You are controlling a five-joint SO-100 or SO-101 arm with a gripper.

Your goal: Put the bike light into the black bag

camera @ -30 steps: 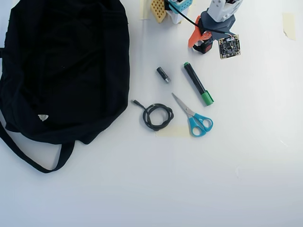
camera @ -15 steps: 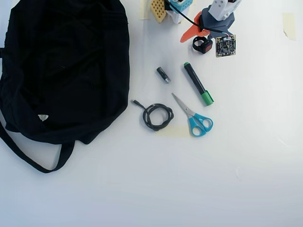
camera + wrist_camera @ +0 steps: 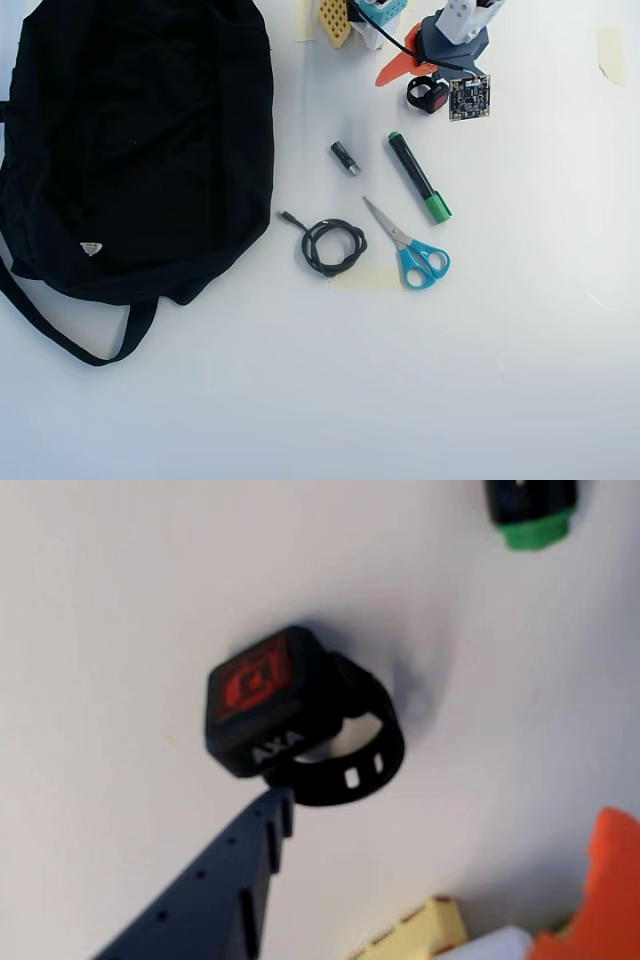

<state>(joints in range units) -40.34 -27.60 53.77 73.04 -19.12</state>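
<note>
The rubber loop strap keeps its round curve around a gap, so I expect it to remain an open loop when I raise the bike light.
The bike light is a small black box with a red face and "AXA" lettering. It lies on the white table with its rubber loop strap to the right. My gripper is open and empty. Its dark blue finger ends just short of the strap, and its orange finger stands well off to the right. In the overhead view the light lies under my gripper at the top. The black bag lies far to the left, with its strap trailing below it.
In the overhead view a small black-and-silver cylinder, a green-capped marker, blue-handled scissors and a coiled black cable lie between the light and the bag. The marker's green tail end also shows in the wrist view. A yellow perforated finger of another gripper sits beside my gripper.
</note>
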